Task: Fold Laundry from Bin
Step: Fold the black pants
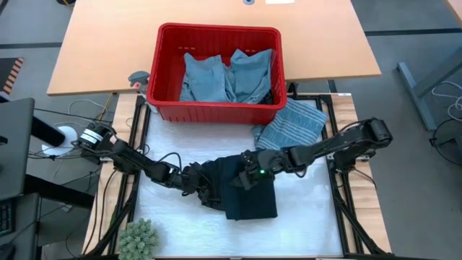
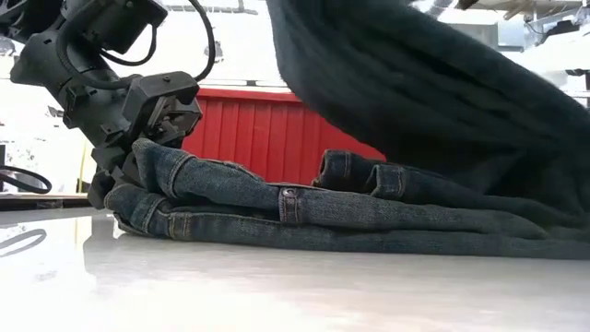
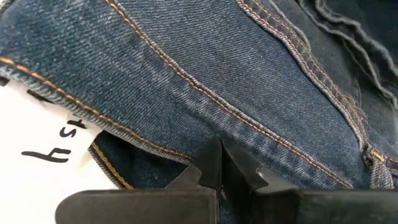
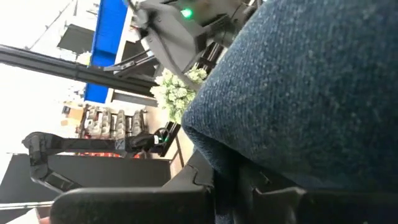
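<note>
The raised denim (image 2: 387,88) arches over the flat lower layers, so my right gripper goes on toward the jeans' stitched end (image 2: 175,198) and lets go there.
Dark blue jeans (image 1: 249,195) lie partly folded in the middle of the white table. My left gripper (image 1: 196,180) is shut at their left end, down on the denim. My right gripper (image 1: 244,175) is shut on the jeans and holds part of them up; in the low view this raised cloth (image 2: 387,83) hangs down to the layers on the table (image 2: 350,217). A striped grey-blue garment (image 1: 292,124) lies on the table with one edge against the front right corner of the red bin (image 1: 216,110). Light blue laundry (image 1: 227,76) fills the bin. My left gripper (image 3: 219,155) sets its shut fingertips on the denim just inside a stitched hem (image 3: 186,134) at the jeans' left end, slanting down from the table's left. Whether any cloth is pinched between the tips, I cannot tell. The jeans lie on the table there. My right gripper (image 4: 227,168) pinches a rounded fold of the dark denim (image 4: 249,134) between its two fingers, coming from the table's right and tipped a little down. The held part is lifted clear and drapes slack down to the rest of the jeans on the table.
A small green plant (image 1: 137,238) stands at the table's near left corner. Black frame rails (image 1: 339,180) run along both sides. Beyond the bin stands a wooden desk (image 1: 101,50). Bare white table (image 1: 303,217) lies to the jeans' right and near side.
</note>
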Robot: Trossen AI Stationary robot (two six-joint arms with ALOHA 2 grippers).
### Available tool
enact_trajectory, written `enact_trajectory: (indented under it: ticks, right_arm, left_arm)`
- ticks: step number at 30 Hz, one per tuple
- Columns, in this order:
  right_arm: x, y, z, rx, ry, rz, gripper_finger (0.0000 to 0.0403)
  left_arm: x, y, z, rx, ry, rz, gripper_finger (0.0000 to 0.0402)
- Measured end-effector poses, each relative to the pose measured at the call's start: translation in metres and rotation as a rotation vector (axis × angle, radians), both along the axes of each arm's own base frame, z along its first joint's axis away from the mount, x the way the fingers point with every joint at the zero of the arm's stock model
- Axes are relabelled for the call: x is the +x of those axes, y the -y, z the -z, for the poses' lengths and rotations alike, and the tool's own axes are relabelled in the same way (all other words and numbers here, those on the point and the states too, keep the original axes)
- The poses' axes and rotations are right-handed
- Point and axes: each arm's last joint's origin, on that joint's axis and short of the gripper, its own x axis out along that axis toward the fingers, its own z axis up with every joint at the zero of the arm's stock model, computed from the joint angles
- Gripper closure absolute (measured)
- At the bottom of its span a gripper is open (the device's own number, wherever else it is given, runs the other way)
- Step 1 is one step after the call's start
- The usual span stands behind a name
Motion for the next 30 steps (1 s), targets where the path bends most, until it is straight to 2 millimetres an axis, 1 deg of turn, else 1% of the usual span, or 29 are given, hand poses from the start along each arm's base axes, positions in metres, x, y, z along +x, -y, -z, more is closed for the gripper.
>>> enact_trajectory:
  ticks: [5, 12, 16, 25, 27, 30]
  right_arm:
    - [0.018, 0.008, 0.019, 0.03, 0.021, -0.04, 0.0362]
    - [0.031, 0.024, 0.04, 0.011, -0.007, -0.02, 0.0362]
    - [0.041, 0.036, 0.054, 0.049, 0.007, -0.032, 0.0362]
    - [0.049, 0.043, 0.081, 0.058, -0.066, -0.015, 0.0361]
    - [0.049, 0.043, 0.083, 0.056, -0.08, -0.01, 0.0344]
    - [0.05, 0.046, 0.083, 0.045, -0.072, 0.013, 0.0301]
  left_arm:
    - [0.0, 0.0, 0.0, 0.0, 0.003, -0.001, 0.0401]
    - [0.0, 0.0, 0.0, 0.002, 0.007, -0.003, 0.0401]
    - [0.001, -0.001, 0.0, 0.008, 0.008, -0.001, 0.0401]
    - [0.001, -0.001, -0.001, 0.013, 0.018, -0.014, 0.0401]
    - [0.001, -0.001, -0.001, 0.013, 0.019, -0.016, 0.0401]
    - [0.001, -0.002, -0.001, 0.012, 0.021, -0.019, 0.0401]
